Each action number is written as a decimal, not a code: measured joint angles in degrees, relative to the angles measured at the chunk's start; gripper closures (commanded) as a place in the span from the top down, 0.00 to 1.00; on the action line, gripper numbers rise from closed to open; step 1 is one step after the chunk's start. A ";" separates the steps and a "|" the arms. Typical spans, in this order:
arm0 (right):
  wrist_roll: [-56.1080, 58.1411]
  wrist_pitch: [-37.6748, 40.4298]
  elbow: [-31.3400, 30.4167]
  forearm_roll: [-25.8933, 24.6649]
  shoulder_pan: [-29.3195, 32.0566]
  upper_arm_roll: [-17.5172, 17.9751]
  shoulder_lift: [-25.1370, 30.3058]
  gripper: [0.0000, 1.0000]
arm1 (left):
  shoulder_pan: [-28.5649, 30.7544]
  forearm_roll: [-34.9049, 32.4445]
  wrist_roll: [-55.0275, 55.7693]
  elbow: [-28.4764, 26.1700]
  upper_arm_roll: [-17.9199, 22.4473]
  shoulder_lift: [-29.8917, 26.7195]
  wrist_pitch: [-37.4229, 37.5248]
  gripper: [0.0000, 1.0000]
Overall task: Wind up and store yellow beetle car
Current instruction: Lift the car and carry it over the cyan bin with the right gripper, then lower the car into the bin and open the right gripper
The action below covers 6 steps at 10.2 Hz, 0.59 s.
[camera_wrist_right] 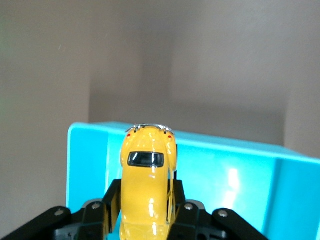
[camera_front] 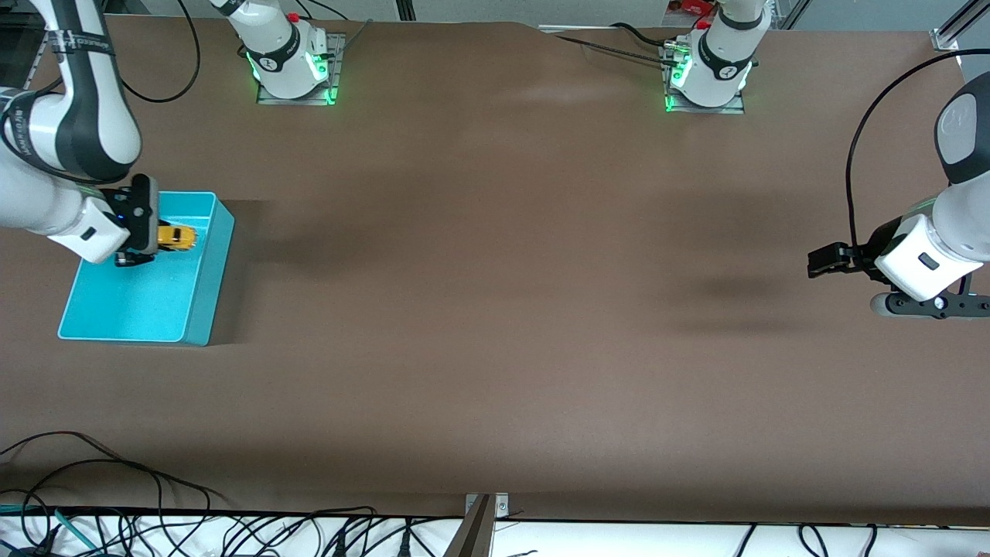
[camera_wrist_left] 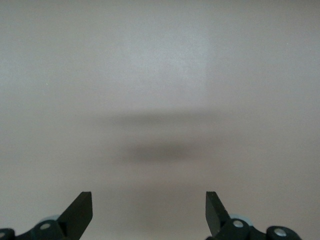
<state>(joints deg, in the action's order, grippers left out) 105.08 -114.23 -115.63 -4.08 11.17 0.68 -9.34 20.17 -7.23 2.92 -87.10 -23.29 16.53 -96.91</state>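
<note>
With the yellow beetle car [camera_front: 177, 238] above the teal bin's rim and a clear bin bottom below, my right gripper should carry on lowering the car and release at the bin's bottom [camera_front: 175, 265].
The yellow beetle car [camera_front: 177, 237] is held in my right gripper [camera_front: 147, 236] over the open teal bin [camera_front: 205, 267] at the right arm's end of the table. In the right wrist view the car [camera_wrist_right: 146, 185] sits between the black fingers [camera_wrist_right: 111, 200], which are shut on its sides, with the teal bin [camera_wrist_right: 240, 175] below it. My left gripper [camera_front: 821, 260] is open and empty, held above bare table at the left arm's end. The left wrist view shows its two fingertips [camera_wrist_left: 82, 210] spread wide over bare brown table.
The brown table top [camera_front: 495, 309] spreads between the two arms. The arm bases [camera_front: 290, 58] stand along the edge farthest from the front camera. Loose cables [camera_front: 116, 510] lie along the table's nearest edge.
</note>
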 measured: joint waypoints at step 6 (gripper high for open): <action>9.89 -3.61 -1.13 -5.81 7.31 0.39 -6.52 0.00 | 0.01 0.00 0.00 0.00 0.02 0.00 0.16 1.00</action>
<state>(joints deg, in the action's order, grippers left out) 114.97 -117.84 -116.75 -9.90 18.48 1.07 -15.86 20.17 -7.23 2.92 -87.10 -23.27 16.53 -96.75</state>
